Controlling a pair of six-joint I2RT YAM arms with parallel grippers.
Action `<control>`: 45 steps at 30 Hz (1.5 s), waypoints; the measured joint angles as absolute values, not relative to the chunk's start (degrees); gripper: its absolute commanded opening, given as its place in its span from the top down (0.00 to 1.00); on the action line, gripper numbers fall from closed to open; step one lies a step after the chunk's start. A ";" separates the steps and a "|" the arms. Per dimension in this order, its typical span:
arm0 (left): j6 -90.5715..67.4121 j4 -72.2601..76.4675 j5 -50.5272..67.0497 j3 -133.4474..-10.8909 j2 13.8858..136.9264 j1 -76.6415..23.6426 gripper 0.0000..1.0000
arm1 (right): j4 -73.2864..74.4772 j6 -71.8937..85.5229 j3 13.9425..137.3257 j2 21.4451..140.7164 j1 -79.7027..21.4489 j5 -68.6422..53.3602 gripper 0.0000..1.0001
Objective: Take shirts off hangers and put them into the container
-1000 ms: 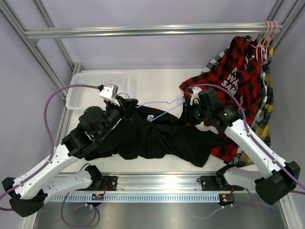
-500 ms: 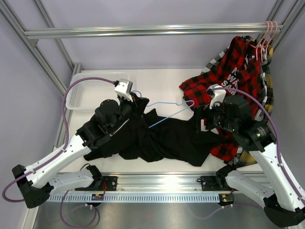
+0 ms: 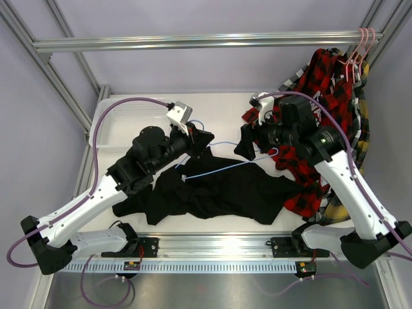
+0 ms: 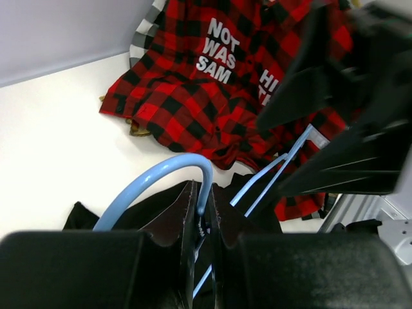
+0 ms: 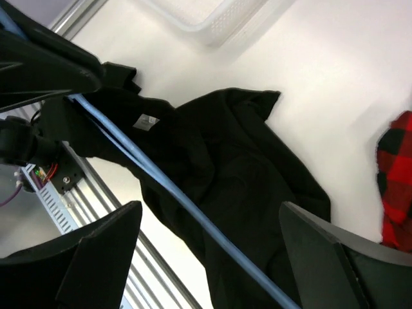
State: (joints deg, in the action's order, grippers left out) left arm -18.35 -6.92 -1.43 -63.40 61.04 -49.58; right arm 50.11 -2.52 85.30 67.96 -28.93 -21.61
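The robot's left gripper covers the light blue hanger's hook (image 4: pixel 187 161), so the right gripper should take the hanger's bar and hang it, and leave the black shirt (image 3: pixel 215 191) to the left gripper.
My left gripper (image 3: pixel 203 140) is shut on the hook of the light blue hanger (image 3: pixel 222 166), clearly so in the left wrist view (image 4: pixel 205 206). The hanger's bar (image 5: pixel 193 215) slants above the black shirt (image 3: pixel 222 193), which lies crumpled on the table, one fold rising toward the left gripper. My right gripper (image 3: pixel 248 143) stands open at the hanger's far end, and the bar passes between its wide-apart fingers (image 5: pixel 209 207) untouched. The red-and-black plaid shirt (image 3: pixel 322 84) with white lettering (image 4: pixel 215 45) hangs at the back right. The white container (image 3: pixel 112 125) sits at the back left, partly hidden by my left arm.
Pink hangers (image 3: pixel 362 44) hook over the metal rail (image 3: pixel 193 42) at the top right, carrying plaid and check shirts that spill onto the table. Frame posts stand on both sides. The metal base rail (image 3: pixel 212 248) runs along the near edge.
My right gripper has opened, letting go, and moved up and back toward the red plaid shirt. My left gripper has moved the blue hanger rightward, still above the black shirt.
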 measured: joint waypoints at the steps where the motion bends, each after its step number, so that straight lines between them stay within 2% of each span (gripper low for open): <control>1: -18.15 -6.94 -0.97 -63.90 61.25 -49.58 1.00 | 50.22 -3.33 85.52 69.36 -29.02 -22.44 0.16; 3: -17.78 -7.09 -0.05 -64.73 61.67 -49.58 1.00 | 50.39 -4.03 85.54 71.46 -29.43 -23.75 0.27; 4: -17.72 -7.16 0.34 -65.12 61.95 -49.58 1.00 | 50.43 -4.16 85.54 72.16 -29.71 -24.12 0.40; 7: -17.32 -7.27 0.95 -65.67 62.61 -49.54 1.00 | 50.41 -4.27 85.54 72.99 -30.61 -25.74 0.60; 8: -17.15 -7.31 0.91 -65.67 62.76 -49.52 1.00 | 50.46 -4.29 85.54 72.99 -30.87 -26.30 0.74; 11: -16.49 -7.38 0.19 -65.80 63.18 -48.82 1.00 | 51.29 -4.60 85.54 72.58 -31.86 -29.17 0.88; 12: -16.45 -7.46 -0.03 -65.87 63.22 -48.66 0.98 | 51.40 -4.56 85.49 72.31 -32.21 -30.06 0.97; 13: -16.38 -7.40 -0.21 -65.87 63.22 -48.69 0.85 | 51.44 -4.62 85.47 72.05 -32.29 -30.68 1.00; 15: -16.34 -7.27 -0.60 -65.89 63.22 -48.73 0.70 | 51.75 -4.49 85.34 71.09 -32.56 -32.08 1.00; 16: -16.23 -7.35 -1.17 -65.89 63.22 -48.77 0.56 | 51.75 -4.40 85.19 70.57 -32.64 -32.23 1.00; 17: -16.21 -7.92 -1.65 -65.89 63.18 -48.88 0.33 | 51.90 -4.21 85.10 70.02 -32.62 -31.73 1.00; 21: -16.25 -9.80 -3.53 -65.89 62.50 -49.17 0.01 | 52.27 -4.27 84.66 67.85 -31.79 -28.69 1.00; 27: -17.37 -14.44 -8.80 -65.89 59.55 -49.21 0.01 | 55.20 -4.25 83.11 63.75 -31.77 -22.76 1.00; 33: -20.25 -21.89 -18.20 -65.80 54.87 -49.19 0.01 | 59.16 -3.46 85.12 60.25 -31.77 -8.69 1.00; 39: -22.92 -27.24 -23.42 -61.36 49.80 -49.19 0.01 | 59.22 -2.57 98.76 64.07 -31.31 10.13 1.00; 45: -24.77 -31.64 -24.62 -55.66 46.78 -49.19 0.01 | 57.52 -1.61 109.45 72.71 -26.70 17.74 1.00</control>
